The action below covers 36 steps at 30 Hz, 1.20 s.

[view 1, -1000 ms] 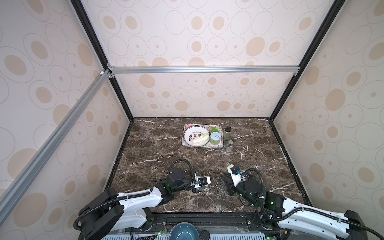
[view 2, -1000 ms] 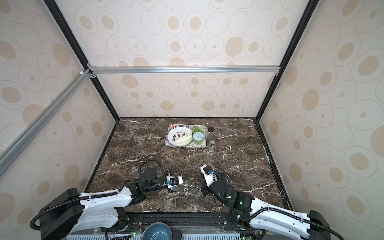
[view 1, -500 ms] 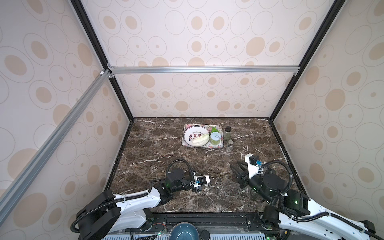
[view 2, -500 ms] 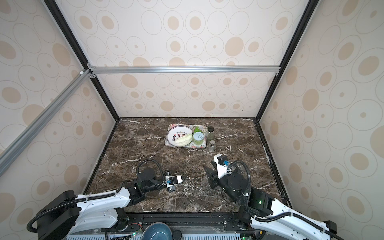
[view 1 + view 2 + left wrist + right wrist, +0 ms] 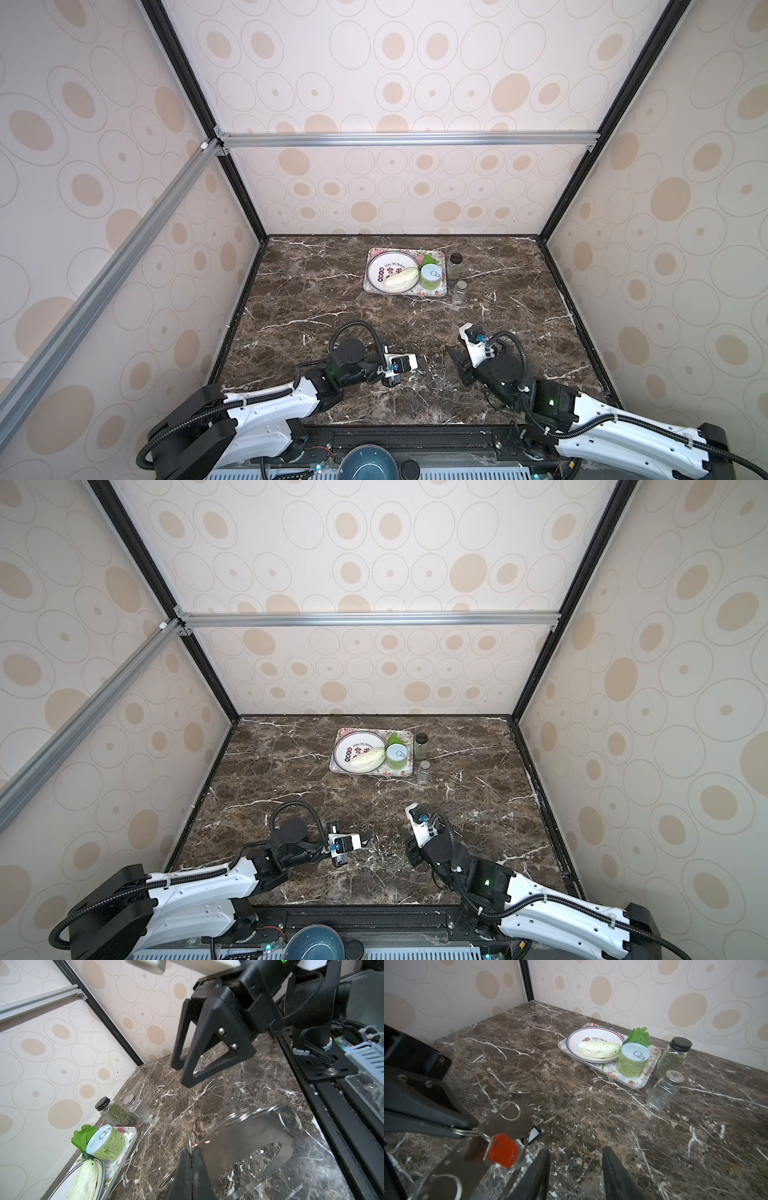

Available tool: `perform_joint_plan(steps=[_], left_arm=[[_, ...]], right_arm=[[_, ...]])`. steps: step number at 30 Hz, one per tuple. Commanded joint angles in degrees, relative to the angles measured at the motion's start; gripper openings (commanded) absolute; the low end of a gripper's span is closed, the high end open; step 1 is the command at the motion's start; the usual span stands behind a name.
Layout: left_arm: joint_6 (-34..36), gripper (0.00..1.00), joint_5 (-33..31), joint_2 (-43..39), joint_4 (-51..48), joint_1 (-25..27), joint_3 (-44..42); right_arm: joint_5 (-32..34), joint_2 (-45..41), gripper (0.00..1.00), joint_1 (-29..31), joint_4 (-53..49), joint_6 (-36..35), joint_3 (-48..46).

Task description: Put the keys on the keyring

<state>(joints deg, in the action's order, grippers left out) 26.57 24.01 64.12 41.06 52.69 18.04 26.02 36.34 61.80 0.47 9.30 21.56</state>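
Observation:
The left gripper's fingers cover the split ring (image 5: 481, 1133) by the red tag, so the robot's right gripper should take hold of the red tag (image 5: 504, 1150) before the left gripper opens.
The keyring (image 5: 234, 1145), a flat grey oval plate with split rings on its rim, is held tilted just above the marble near the front. My left gripper (image 5: 192, 1150) is shut on its rim, next to a split ring. In the right wrist view a key with a red tag (image 5: 502, 1151) hangs from a ring on the keyring (image 5: 510, 1124). A key with a black, white-labelled tag (image 5: 535, 1132) shows just behind the plate; whether it hangs or lies I cannot tell. My right gripper (image 5: 576, 1157) stands open and empty, a short way right of the plate. In both top views the left gripper (image 5: 420, 366) (image 5: 366, 840) faces the right gripper (image 5: 457, 361) (image 5: 405, 842).
At the back middle a floral tray (image 5: 405, 293) carries a white plate (image 5: 380, 266) with a cabbage and a green can (image 5: 431, 277). Two glass jars (image 5: 456, 264) (image 5: 459, 291) stand to its right. A blue bowl (image 5: 368, 463) sits below the front rail.
The right arm swung out to the right, then came back toward the keyring, and its jaws opened wider. The left arm stayed put, shut on the keyring.

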Motion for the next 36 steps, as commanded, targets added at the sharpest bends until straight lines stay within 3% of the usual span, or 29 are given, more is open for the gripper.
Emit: perform_joint_plan(steps=[1,11,36], left_arm=[[1.38,0.00,0.89,-1.51,1.73,0.14,0.24],[0.89,0.00,1.40,-2.06,2.00,0.14,0.14],[0.85,0.00,1.38,-2.65,2.27,0.14,-0.11]], right_arm=[[-4.90,0.00,0.43,-0.10,4.77,-1.97,-1.16],[-12.38,2.66,0.38,-0.02,9.25,0.00,-2.78],[-14.32,8.34,0.34,4.03,15.28,-0.07,-3.47]])
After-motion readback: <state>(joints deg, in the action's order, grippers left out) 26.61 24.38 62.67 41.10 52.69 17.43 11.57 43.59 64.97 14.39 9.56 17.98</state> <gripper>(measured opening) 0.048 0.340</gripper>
